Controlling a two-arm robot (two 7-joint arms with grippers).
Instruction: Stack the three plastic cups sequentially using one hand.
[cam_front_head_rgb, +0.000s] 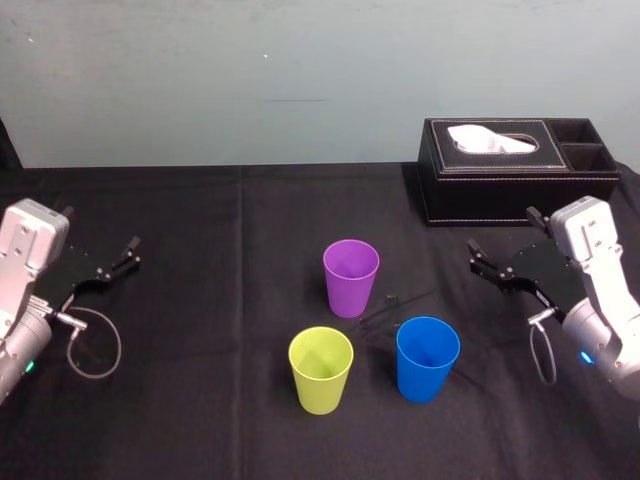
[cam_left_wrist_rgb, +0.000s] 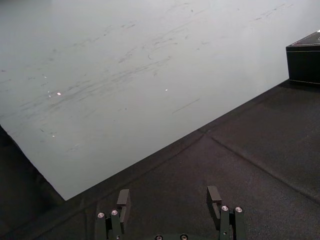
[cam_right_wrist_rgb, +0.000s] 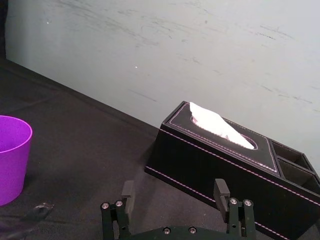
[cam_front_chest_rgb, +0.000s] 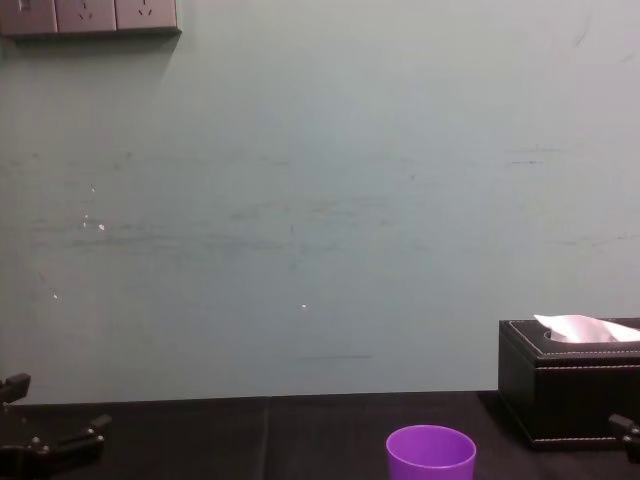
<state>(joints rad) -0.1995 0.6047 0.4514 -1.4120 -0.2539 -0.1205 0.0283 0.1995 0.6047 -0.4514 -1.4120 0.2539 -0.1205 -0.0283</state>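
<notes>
The purple cup's opening (cam_front_chest_rgb: 432, 446) tops tapering sides, so the blue cup should nest deep inside the purple cup when the robot lowers it, with the blue cup's rim still showing.
Three plastic cups stand upright and apart in the middle of the black cloth: the purple cup (cam_front_head_rgb: 351, 277) farthest back, the yellow-green cup (cam_front_head_rgb: 321, 369) front left, the blue cup (cam_front_head_rgb: 427, 358) front right. My right gripper (cam_front_head_rgb: 501, 231) hovers to the right of the cups, in front of the tissue box, open with nothing between its fingers (cam_right_wrist_rgb: 220, 187). The right wrist view has the purple cup (cam_right_wrist_rgb: 10, 155) well off to one side of that gripper (cam_right_wrist_rgb: 174, 189). The chest view catches the purple cup's (cam_front_chest_rgb: 431, 452) rim. My left gripper (cam_front_head_rgb: 100, 228) rests at the far left, open and empty (cam_left_wrist_rgb: 168, 197).
A black leather tissue box (cam_front_head_rgb: 515, 170) with a white tissue stands at the back right, close behind the right gripper. A small thin dark object (cam_front_head_rgb: 392, 304) lies on the cloth between the purple and blue cups. A pale wall (cam_front_chest_rgb: 320, 200) backs the table.
</notes>
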